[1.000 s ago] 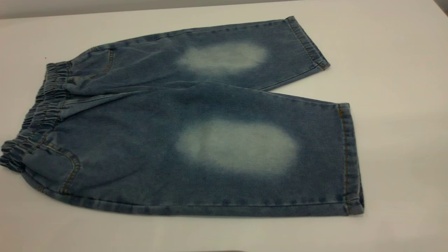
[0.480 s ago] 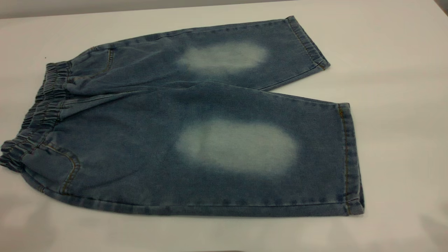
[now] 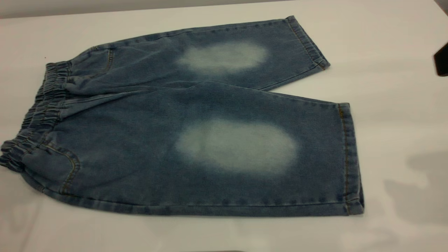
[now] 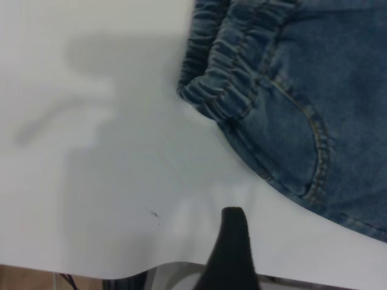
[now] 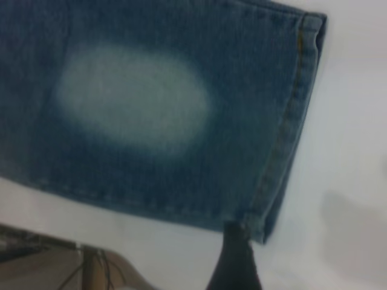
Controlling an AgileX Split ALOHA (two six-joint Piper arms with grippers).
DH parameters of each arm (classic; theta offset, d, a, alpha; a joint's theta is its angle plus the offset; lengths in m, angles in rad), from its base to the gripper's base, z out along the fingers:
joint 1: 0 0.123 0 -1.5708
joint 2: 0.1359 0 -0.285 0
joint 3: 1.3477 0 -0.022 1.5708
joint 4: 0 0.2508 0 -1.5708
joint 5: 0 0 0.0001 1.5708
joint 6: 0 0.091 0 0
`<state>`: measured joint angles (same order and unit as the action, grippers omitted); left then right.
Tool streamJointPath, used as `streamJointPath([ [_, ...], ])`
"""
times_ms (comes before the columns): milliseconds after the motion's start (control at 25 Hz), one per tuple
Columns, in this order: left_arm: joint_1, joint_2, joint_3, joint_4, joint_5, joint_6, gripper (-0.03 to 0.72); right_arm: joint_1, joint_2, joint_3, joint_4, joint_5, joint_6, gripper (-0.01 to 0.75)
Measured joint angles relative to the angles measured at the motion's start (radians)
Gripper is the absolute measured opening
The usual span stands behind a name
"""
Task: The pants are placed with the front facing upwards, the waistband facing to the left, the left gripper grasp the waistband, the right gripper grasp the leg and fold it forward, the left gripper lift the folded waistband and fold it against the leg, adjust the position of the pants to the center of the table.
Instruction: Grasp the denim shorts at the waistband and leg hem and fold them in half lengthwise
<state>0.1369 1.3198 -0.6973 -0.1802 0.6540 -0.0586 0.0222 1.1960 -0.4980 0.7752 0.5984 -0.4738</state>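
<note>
My left gripper is heading toward the ruched edge, and the near waistband corner lies free beside open table. My left gripper should carry on and close once its fingers are on both sides of that edge.
The pants lie flat and unfolded on the white table, front up, both legs pointing right. The ruched waistband is at the left end. In the left wrist view my left gripper hovers open over bare table just off the waistband corner and pocket seam; only one black finger shows. In the right wrist view my right gripper is open, one black finger at the near leg's hem corner. Nothing is held.
A black part of the right arm pokes in at the exterior view's right edge. The table's front edge lies close behind the left gripper. Bare white tabletop surrounds the pants on all sides.
The pants have not moved. A black arm part has come in at the right edge, and arm shadows have spread over the table at the right and lower left.
</note>
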Motion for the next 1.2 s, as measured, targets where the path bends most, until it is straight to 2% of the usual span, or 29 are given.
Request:
streamJointPath([
  [320,0.058,0.25,-0.008,-0.152,-0.154,0.052,0.575,0.0,0.105,-0.002,0.225,-0.064,-0.203,0.491],
  [520,0.073,0.385,-0.01,-0.185,-0.219,0.028,0.568,0.0,0.108,-0.003,0.313,-0.071,-0.278,0.491],
  [840,0.074,0.528,-0.013,-0.216,-0.335,-0.004,0.563,0.0,0.108,-0.005,0.34,-0.074,-0.297,0.491],
  [1200,0.074,0.642,-0.078,-0.257,-0.355,-0.001,0.551,0.0,0.108,-0.005,0.34,-0.075,-0.298,0.491],
])
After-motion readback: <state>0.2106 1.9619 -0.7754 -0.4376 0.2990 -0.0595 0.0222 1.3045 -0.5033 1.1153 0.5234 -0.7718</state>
